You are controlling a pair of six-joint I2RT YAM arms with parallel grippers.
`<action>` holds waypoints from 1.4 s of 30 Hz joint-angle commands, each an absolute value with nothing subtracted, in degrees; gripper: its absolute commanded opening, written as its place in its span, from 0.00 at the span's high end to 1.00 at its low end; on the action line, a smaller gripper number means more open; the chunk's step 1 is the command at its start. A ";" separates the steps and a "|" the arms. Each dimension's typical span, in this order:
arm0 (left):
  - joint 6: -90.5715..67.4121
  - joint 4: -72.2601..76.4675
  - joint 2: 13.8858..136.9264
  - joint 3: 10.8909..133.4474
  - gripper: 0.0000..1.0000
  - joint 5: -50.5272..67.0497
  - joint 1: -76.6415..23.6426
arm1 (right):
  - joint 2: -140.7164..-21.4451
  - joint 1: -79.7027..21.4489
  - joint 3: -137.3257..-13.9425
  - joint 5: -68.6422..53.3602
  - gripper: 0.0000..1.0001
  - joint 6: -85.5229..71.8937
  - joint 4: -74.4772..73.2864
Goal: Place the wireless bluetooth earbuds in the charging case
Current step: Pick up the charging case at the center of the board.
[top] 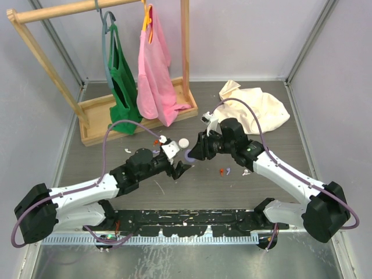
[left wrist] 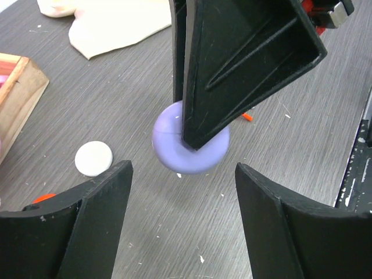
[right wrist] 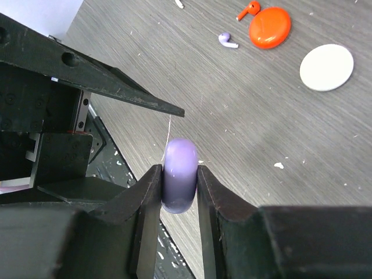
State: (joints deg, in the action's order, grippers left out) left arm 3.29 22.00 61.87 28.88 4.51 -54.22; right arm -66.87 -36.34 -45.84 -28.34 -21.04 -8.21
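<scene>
I can see my right gripper's finger over the face of the lilac charging case (left wrist: 167, 131), so next my left gripper grips its free edge (left wrist: 189, 165) before my right gripper moves away.
My right gripper (right wrist: 179, 170) is shut on a round lilac charging case (right wrist: 179, 174), held on edge well above the table. From above, that case (top: 189, 156) hangs between both grippers. My left gripper (left wrist: 183, 180) stands open with nothing between its fingers, just short of the lilac case (left wrist: 197, 161), over which the right gripper's finger (left wrist: 232, 64) reaches down. A lilac earbud (right wrist: 228, 40) and a red earbud (right wrist: 249, 9) lie by a red round case (right wrist: 269, 27). Two more earbuds, red (top: 222, 170) and lilac (top: 229, 171), lie under the right arm.
A white round case (top: 183, 142) lies behind the grippers. A wooden clothes rack (top: 139, 110) with green and pink bags stands at the back left. A cream cloth (top: 258, 104) is heaped at the back right. A black rail (top: 186, 224) runs along the near edge.
</scene>
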 commanded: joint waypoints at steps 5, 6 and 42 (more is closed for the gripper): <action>-3.02 23.39 58.67 28.62 0.25 16.40 -47.29 | -64.43 -36.28 -53.16 -28.29 0.92 -7.54 -13.87; -4.32 23.89 58.63 28.39 0.25 19.01 -45.66 | -64.12 -36.24 -53.49 -28.39 0.92 -6.08 -14.53; -16.07 36.89 65.21 32.77 0.51 47.08 -40.24 | -66.64 -36.83 -60.17 -48.70 0.93 12.64 -22.67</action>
State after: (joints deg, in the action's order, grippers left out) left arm -14.74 31.92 64.42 30.06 43.81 -40.47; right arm -66.87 -36.53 -57.63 -46.76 11.07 -23.92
